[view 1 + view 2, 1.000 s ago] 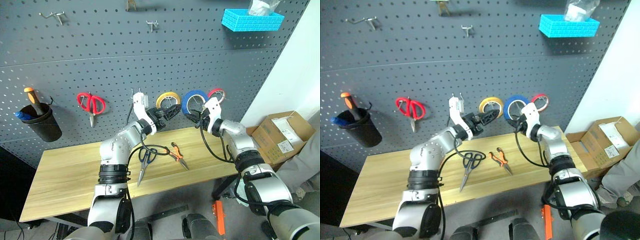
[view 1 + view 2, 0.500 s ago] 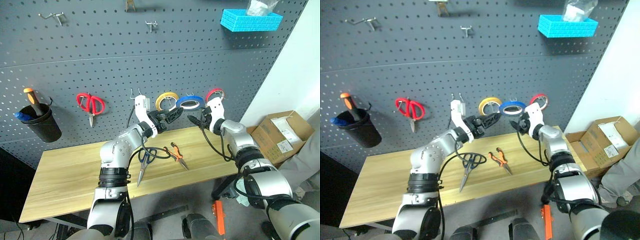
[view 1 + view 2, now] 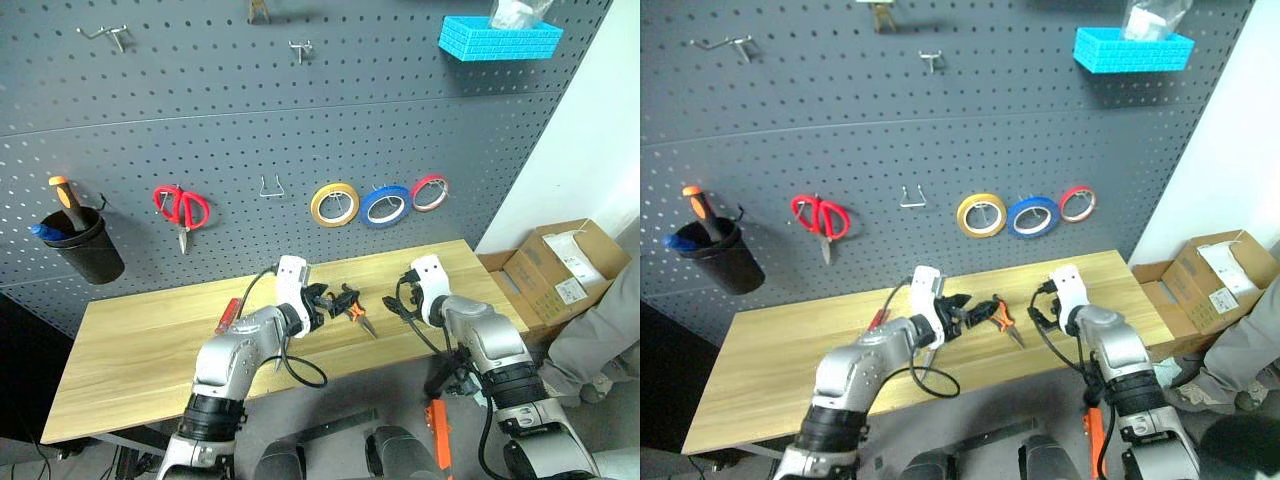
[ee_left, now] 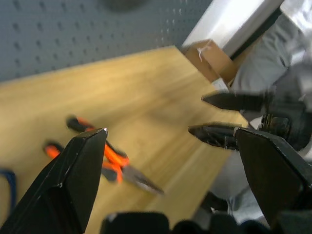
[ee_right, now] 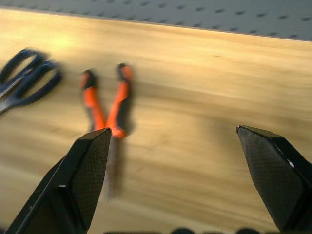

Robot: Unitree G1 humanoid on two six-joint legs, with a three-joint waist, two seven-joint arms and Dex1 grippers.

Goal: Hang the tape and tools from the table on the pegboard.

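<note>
The pliers are free of the scissors with their handles (image 3: pixel 1002 311) toward the pegboard, so my right gripper should keep moving toward the pliers' joint (image 3: pixel 1010 328) until its fingers are on both sides of it.
The blue tape (image 3: pixel 385 204) hangs on the pegboard (image 3: pixel 200 110) between a yellow roll and a red roll. On the table (image 3: pixel 140 360) lie the orange-and-black pliers (image 3: pixel 355 312), the red-handled screwdriver (image 3: pixel 228 315) and the dark blue scissors (image 5: pixel 27 83). In the head views my left forearm covers the scissors. My left gripper (image 3: pixel 336 298) hovers open just left of the pliers, low over the table. On the pliers' right, my right gripper (image 3: pixel 393 303) is open and empty too. The pliers lie beyond both grippers' fingertips (image 4: pixel 87 151) (image 5: pixel 92 151).
Red-handled scissors (image 3: pixel 182 207), a yellow roll (image 3: pixel 335 203) and a red roll (image 3: pixel 430 192) hang on the board. Left of them is a black cup (image 3: pixel 88 250) with an orange-handled tool. An empty hook (image 3: pixel 270 185) and a blue basket (image 3: pixel 500 38) are higher. A cardboard box (image 3: pixel 560 265) stands right of the table.
My right gripper opened and let go of the blue tape, which now hangs flat on the pegboard. Both arms came down and back from the board to just above the table.
</note>
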